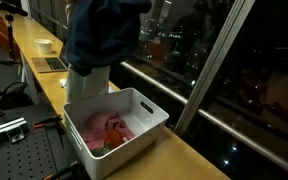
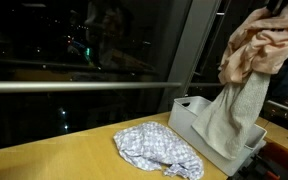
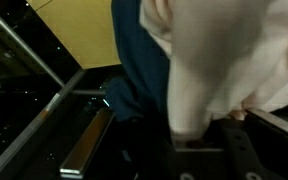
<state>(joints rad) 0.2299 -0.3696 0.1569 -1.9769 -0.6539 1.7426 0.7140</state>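
The cream towel's lower end (image 2: 227,147) hangs outside the white bin's rim, so next my gripper moves the bundle in over the pink clothes (image 1: 106,130) before it lowers the bundle.
My gripper (image 3: 198,140) is shut on a bundle of clothes that hangs from it: a dark blue garment (image 1: 99,35), a cream towel (image 2: 234,110) and a peach cloth (image 2: 254,50). In the wrist view the cream towel (image 3: 224,60) and the blue garment (image 3: 134,60) fill most of the picture. The bundle hangs beside a white plastic bin (image 1: 149,105), its lower end outside the bin (image 2: 189,120). Pink and red clothes (image 1: 109,130) lie inside the bin. A grey-and-white patterned cloth (image 2: 159,150) lies crumpled on the wooden table beside the bin.
The bin stands on a long wooden counter (image 1: 189,155) along a dark window with a metal rail (image 1: 164,85). A laptop (image 1: 52,64) and a white bowl (image 1: 44,44) sit further along it. A perforated metal board (image 1: 14,150) lies beside the counter.
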